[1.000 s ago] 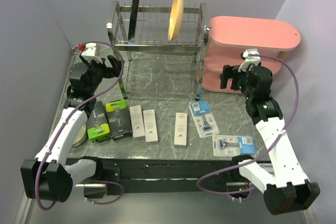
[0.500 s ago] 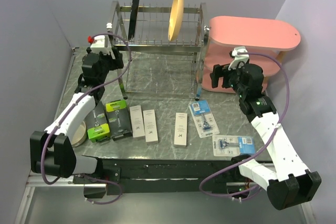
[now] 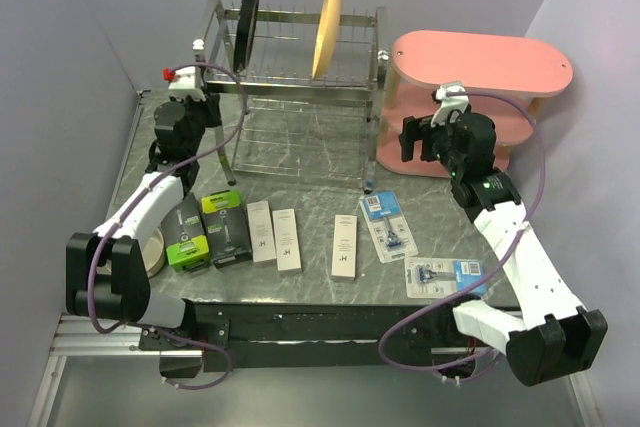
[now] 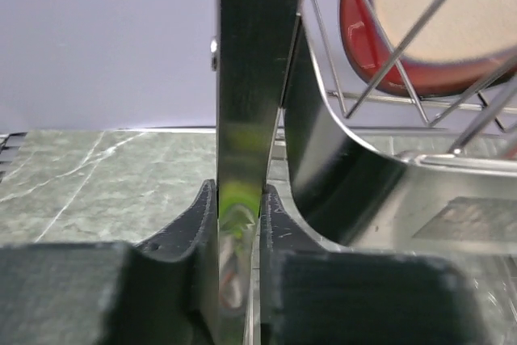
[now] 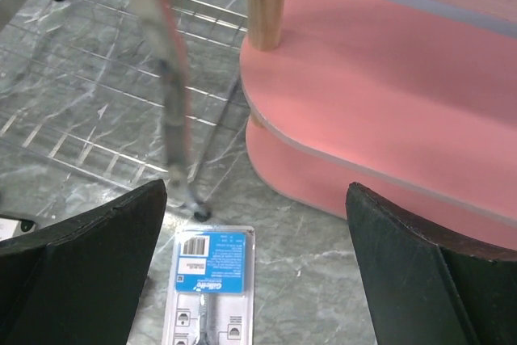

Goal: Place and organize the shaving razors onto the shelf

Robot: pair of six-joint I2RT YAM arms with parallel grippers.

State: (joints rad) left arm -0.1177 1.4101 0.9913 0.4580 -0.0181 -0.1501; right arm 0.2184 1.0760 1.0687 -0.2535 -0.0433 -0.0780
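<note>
The left gripper has hold of the dish rack's upright point(image 4: 257, 70), and the rack's legs point(image 3: 368, 173) crowd the pink shelf, so the robot should go on pulling until a wide gap opens up there.
Seven packages lie along the table's front: two black-and-lime boxes point(image 3: 205, 230), three white boxes point(image 3: 287, 239) and two blue-card blister packs point(image 3: 387, 226) point(image 3: 445, 276). The pink shelf point(image 3: 480, 62) stands back right, with nothing on the tiers that show. My left gripper point(image 3: 203, 107) is shut on the left upright strip point(image 4: 250, 78) of the metal dish rack point(image 3: 300, 97); both fingers point(image 4: 198, 224) press the strip. My right gripper point(image 3: 415, 139) hangs open in front of the shelf point(image 5: 388, 119), above one blister pack point(image 5: 212, 280), holding nothing.
The dish rack holds a black plate point(image 3: 246, 9) and a yellow plate point(image 3: 325, 15); its right legs point(image 5: 174, 119) stand close to the shelf. A tan bowl point(image 3: 152, 252) sits at the left edge beside the lime boxes. Walls close in left and right.
My left gripper moved to the rack's left upright and shut on it; the rack and its plates have shifted left. My right gripper moved left and a little towards the back, staying open.
</note>
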